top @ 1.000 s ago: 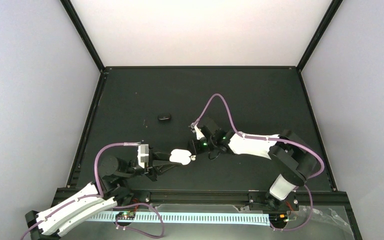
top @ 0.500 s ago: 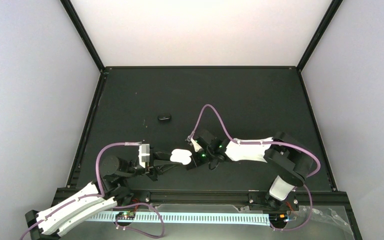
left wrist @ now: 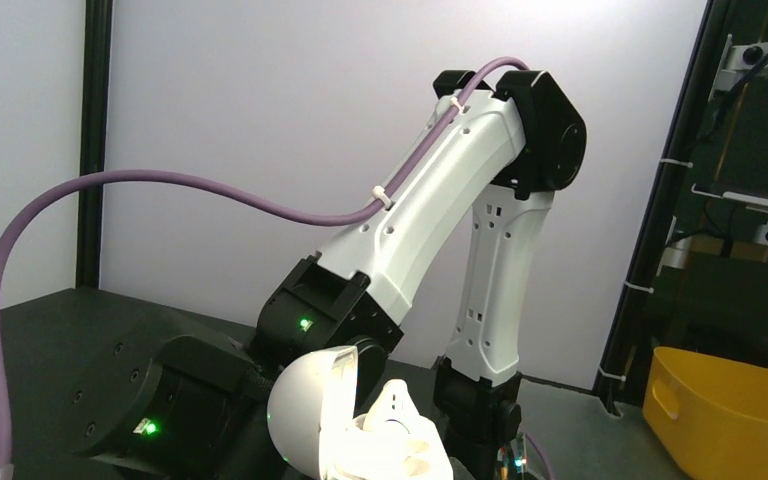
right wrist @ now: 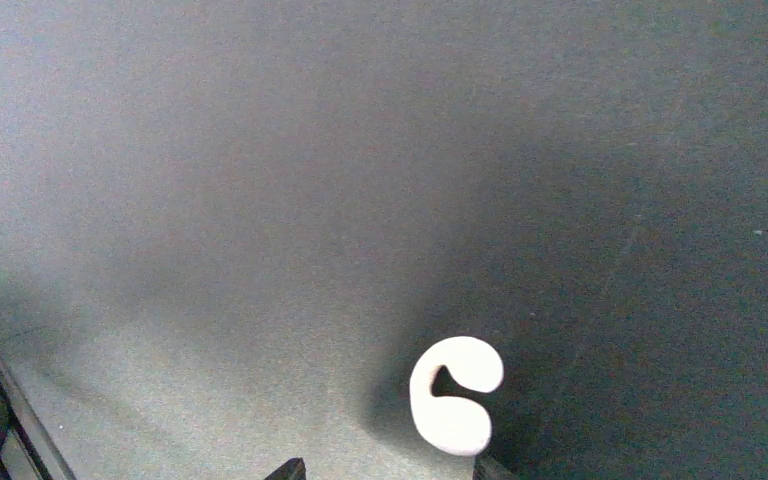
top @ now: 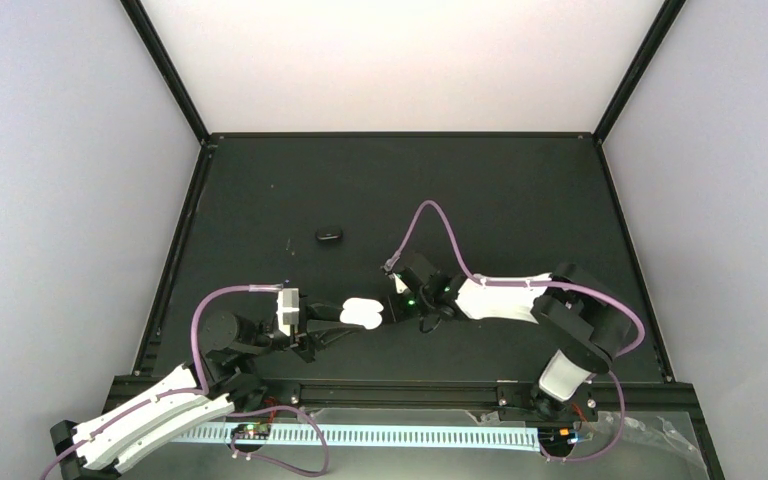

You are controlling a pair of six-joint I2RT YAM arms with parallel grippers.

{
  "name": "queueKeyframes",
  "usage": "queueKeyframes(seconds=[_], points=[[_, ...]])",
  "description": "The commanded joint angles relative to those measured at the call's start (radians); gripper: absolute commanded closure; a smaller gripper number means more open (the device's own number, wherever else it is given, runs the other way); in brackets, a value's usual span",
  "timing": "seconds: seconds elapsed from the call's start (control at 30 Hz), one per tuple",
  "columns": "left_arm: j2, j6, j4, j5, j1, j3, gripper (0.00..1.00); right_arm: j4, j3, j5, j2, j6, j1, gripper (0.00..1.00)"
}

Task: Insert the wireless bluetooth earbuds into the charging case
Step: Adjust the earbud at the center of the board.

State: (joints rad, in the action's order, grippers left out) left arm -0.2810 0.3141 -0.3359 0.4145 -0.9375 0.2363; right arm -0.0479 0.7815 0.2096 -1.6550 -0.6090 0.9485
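The loose white earbud is straight in front of one fingertip (right wrist: 457, 428), so my right gripper should move over until its fingers are on both sides of the curled body (right wrist: 426, 390), and then close.
My left gripper (top: 345, 315) is shut on the white charging case (top: 362, 313) and holds it just above the mat. In the left wrist view the case (left wrist: 305, 410) stands with its lid open, and one white earbud (left wrist: 397, 403) sits upright in it. My right gripper (top: 397, 307) is right beside the case. In the right wrist view it (right wrist: 388, 470) is open and low over the mat. The second white curled earbud (right wrist: 453, 393) lies loose just ahead of its right fingertip (right wrist: 487, 467). No black buds can be made out.
A small black oval object (top: 328, 236) lies on the mat behind the case. The right arm (left wrist: 430, 200) fills the space to the right of the case. A yellow bin (left wrist: 730, 410) stands beyond the table edge.
My right gripper has moved only a little and is still right beside the case. The left arm and the case have not moved.
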Motion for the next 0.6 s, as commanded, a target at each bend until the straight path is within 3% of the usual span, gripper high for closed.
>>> queueKeyframes(seconds=[0.0,0.37,0.57], points=[[-0.005,-0.014,-0.013,-0.004,-0.006,0.005,0.98,-0.038,-0.036,-0.063,0.017,0.003,-0.017,0.57],[-0.002,-0.013,-0.013,-0.002,-0.006,0.006,0.98,-0.096,-0.005,0.019,0.151,0.103,-0.018,0.56],[-0.005,-0.013,-0.017,0.003,-0.006,0.007,0.98,-0.129,0.09,0.029,0.086,0.129,-0.017,0.56]])
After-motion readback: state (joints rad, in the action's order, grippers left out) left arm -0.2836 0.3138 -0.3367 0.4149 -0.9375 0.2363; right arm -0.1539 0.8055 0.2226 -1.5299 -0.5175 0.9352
